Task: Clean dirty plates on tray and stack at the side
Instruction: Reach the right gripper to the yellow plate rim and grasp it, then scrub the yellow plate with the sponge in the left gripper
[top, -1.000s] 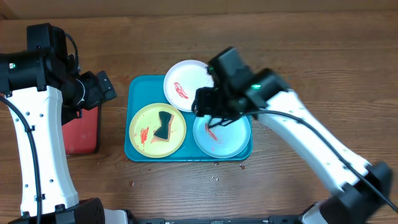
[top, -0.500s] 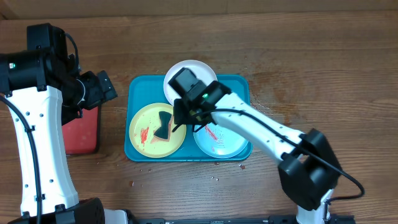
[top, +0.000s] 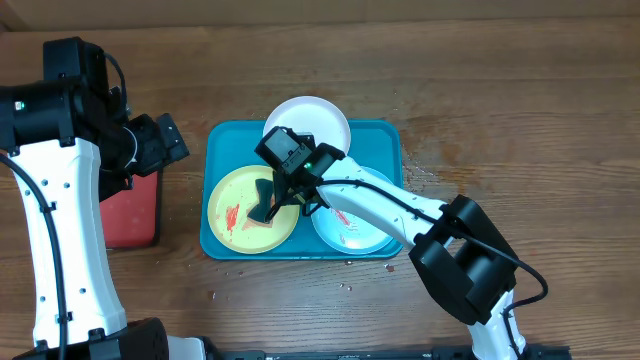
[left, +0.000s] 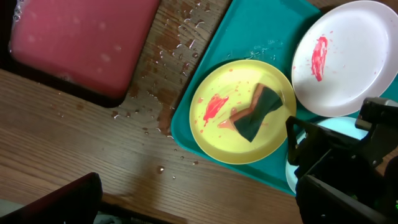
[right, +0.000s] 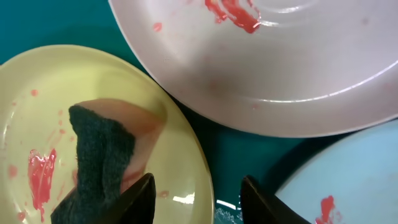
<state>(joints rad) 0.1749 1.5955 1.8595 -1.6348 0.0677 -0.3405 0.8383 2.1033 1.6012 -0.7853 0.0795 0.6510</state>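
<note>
My right gripper is astride the yellow-green plate's rim (right: 207, 179). It should keep the plate steady while my left gripper picks up the sponge (top: 262, 201) and wipes the smears.
The teal tray (top: 218, 140) holds three plates. The white plate (top: 318, 118) at the back has a red smear. The yellow-green plate (top: 230, 205) at front left has red smears and a dark green sponge (top: 264, 200) on it. The pale mint plate (top: 365, 225) at front right also has a red smear. My right gripper (top: 283, 197) is open, low over the yellow-green plate's right rim (right: 186, 155), beside the sponge (right: 99, 162). My left gripper (top: 165, 140) hangs open over the table left of the tray, holding nothing.
A smaller dark-rimmed tray with red inside (top: 130, 210) lies left of the teal tray, under my left arm. Water drops (left: 155, 93) wet the wood between them. Small water drops (top: 345, 285) lie in front of the teal tray.
My right gripper has swung left from over the mint plate across the tray to the yellow-green plate's right rim by the sponge. The left arm has not moved.
</note>
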